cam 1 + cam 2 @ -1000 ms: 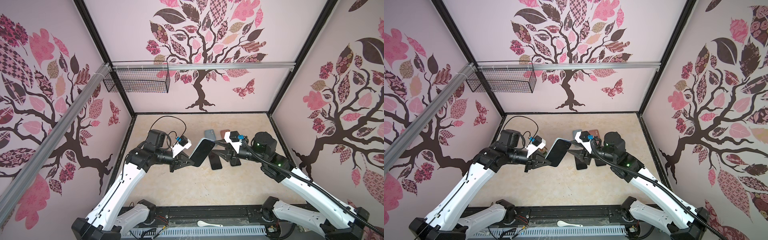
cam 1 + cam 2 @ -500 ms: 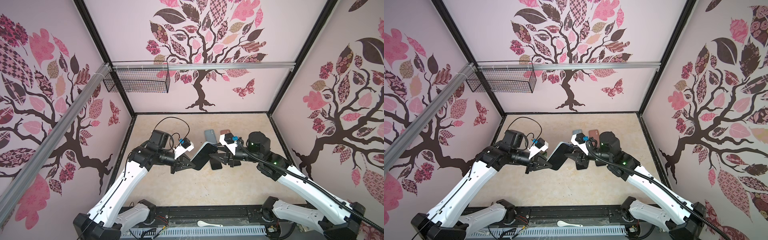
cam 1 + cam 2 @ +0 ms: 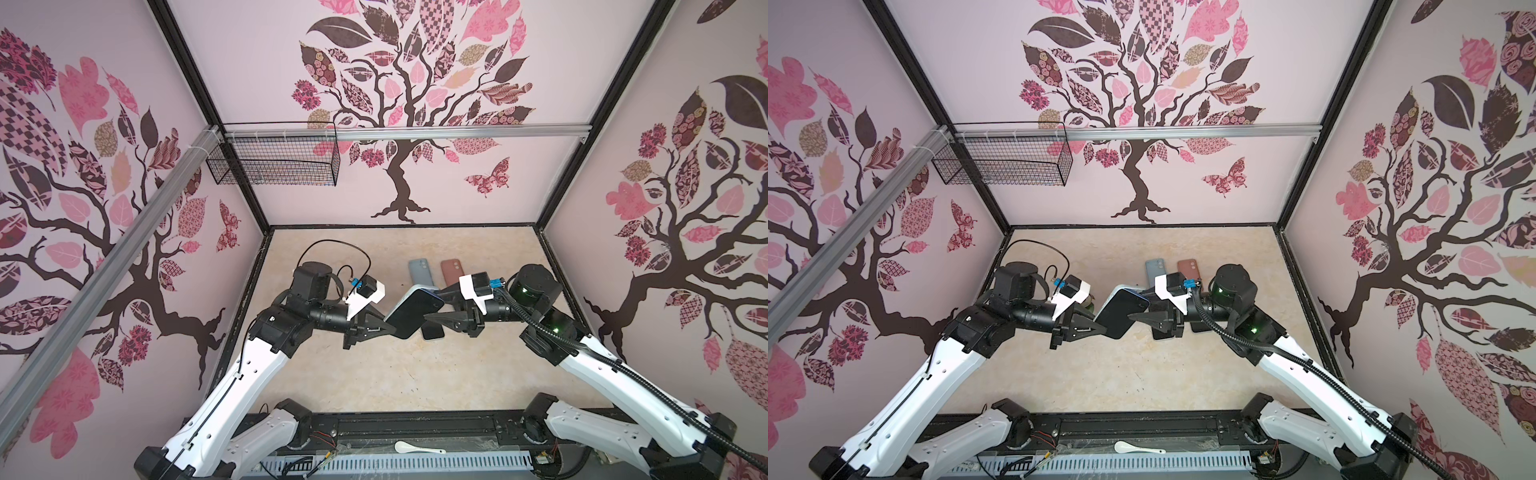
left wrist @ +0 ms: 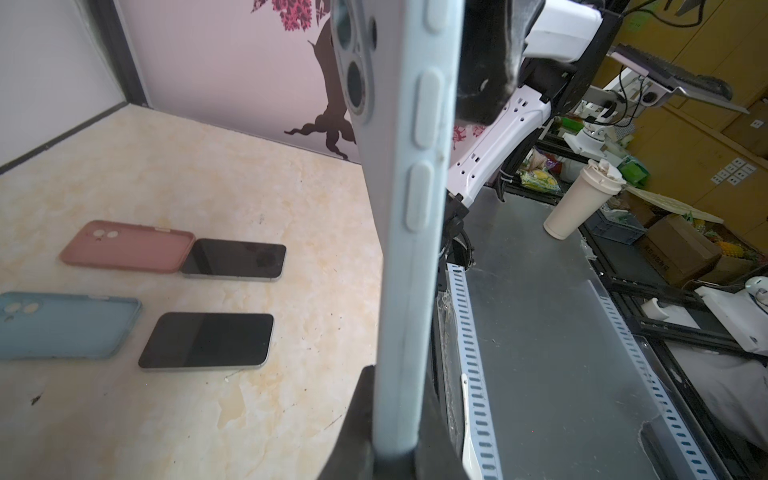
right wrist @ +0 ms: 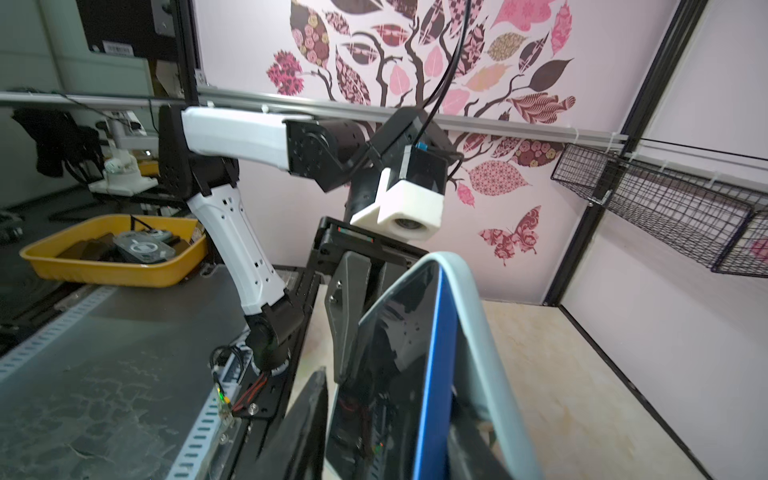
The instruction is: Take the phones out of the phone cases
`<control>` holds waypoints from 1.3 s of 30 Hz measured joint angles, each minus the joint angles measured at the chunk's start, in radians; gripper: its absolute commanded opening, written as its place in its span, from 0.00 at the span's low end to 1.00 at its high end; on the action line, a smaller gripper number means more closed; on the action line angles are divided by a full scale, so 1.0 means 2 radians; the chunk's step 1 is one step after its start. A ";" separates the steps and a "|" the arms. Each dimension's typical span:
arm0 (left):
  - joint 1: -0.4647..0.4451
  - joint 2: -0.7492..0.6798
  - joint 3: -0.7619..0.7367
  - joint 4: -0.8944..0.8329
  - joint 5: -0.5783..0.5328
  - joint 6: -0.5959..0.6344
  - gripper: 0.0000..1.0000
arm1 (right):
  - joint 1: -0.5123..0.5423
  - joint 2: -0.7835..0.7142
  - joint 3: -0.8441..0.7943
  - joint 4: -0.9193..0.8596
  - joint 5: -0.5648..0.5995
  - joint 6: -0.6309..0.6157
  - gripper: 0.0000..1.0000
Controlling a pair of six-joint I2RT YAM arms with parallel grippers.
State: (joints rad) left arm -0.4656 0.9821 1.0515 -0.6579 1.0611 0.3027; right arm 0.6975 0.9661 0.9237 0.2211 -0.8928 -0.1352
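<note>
I go on holding the phone's cased lower end [image 3: 400, 328] in my left gripper until my right gripper's fingers, straddling the phone's blue edge [image 5: 437, 352] inside the case's peeled rim, close.
The phone [image 3: 415, 313] [image 3: 1123, 313], dark screen up, hangs tilted above the table in its light blue phone case [image 4: 409, 208]. My left gripper [image 3: 386, 328] [image 4: 395, 453] is shut on the cased lower end. My right gripper [image 3: 434, 305] [image 5: 386, 436] is open and straddles the opposite end. One of its fingers [image 5: 305, 419] lies on the screen side. The other sits behind the phone's blue edge [image 5: 432, 365], where the case rim [image 5: 469, 316] has peeled away from it.
On the table behind lie a grey-blue case [image 4: 62, 324] and a pink case [image 4: 124, 247], each with a bare phone [image 4: 205, 340] [image 4: 235, 257] beside it. A wire basket [image 3: 274, 164] hangs at the back left. A white spoon [image 3: 415, 448] rests on the front rail.
The right gripper has moved toward the front over the phone's far end and its jaws have narrowed. The left arm has lowered and tilted the phone slightly, still gripping it.
</note>
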 measured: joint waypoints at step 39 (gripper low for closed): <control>-0.012 -0.051 -0.114 0.367 -0.063 -0.209 0.27 | 0.016 0.039 -0.008 0.220 0.079 0.148 0.00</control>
State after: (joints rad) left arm -0.4904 0.8806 0.8227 0.0765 0.9356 -0.1162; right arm 0.7300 1.0451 0.9070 0.6621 -0.7345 0.1612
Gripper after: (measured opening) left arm 0.168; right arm 0.149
